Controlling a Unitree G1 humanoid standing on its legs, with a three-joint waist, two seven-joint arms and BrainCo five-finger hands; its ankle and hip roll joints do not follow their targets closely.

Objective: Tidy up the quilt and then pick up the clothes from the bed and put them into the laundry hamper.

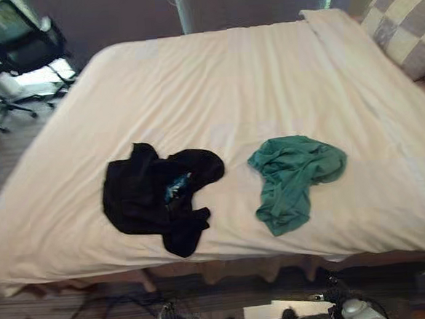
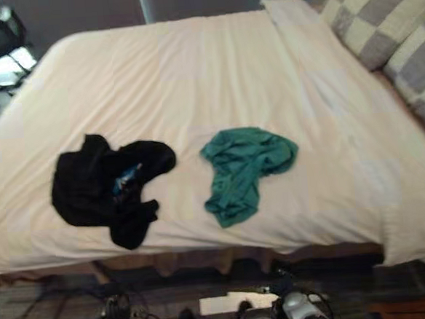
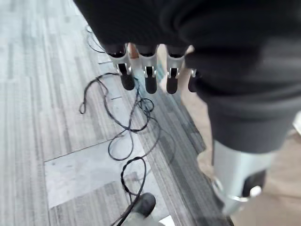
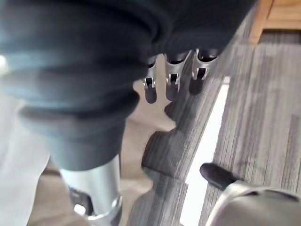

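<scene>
The green garment is bunched up by soft folds (image 1: 291, 160), so its loose end (image 1: 283, 214) will hang down below my right gripper when I carry the garment to the laundry hamper.
A cream quilt (image 1: 229, 78) lies spread flat over the bed. On its near part a crumpled black garment (image 1: 157, 196) lies to the left and a crumpled green garment (image 1: 294, 176) to the right, a short gap between them. My left hand (image 3: 149, 70) hangs down beside the bed over the grey floor, its fingers straight and holding nothing. My right hand (image 4: 171, 77) hangs the same way on the other side, open and empty. Both hands are below the bed's near edge (image 1: 227, 264), apart from the clothes.
Checkered pillows (image 1: 407, 22) rest at the bed's far right corner. A black office chair (image 1: 14, 42) stands on the floor at the far left. A wooden piece of furniture (image 4: 277, 14) stands on the floor by my right hand.
</scene>
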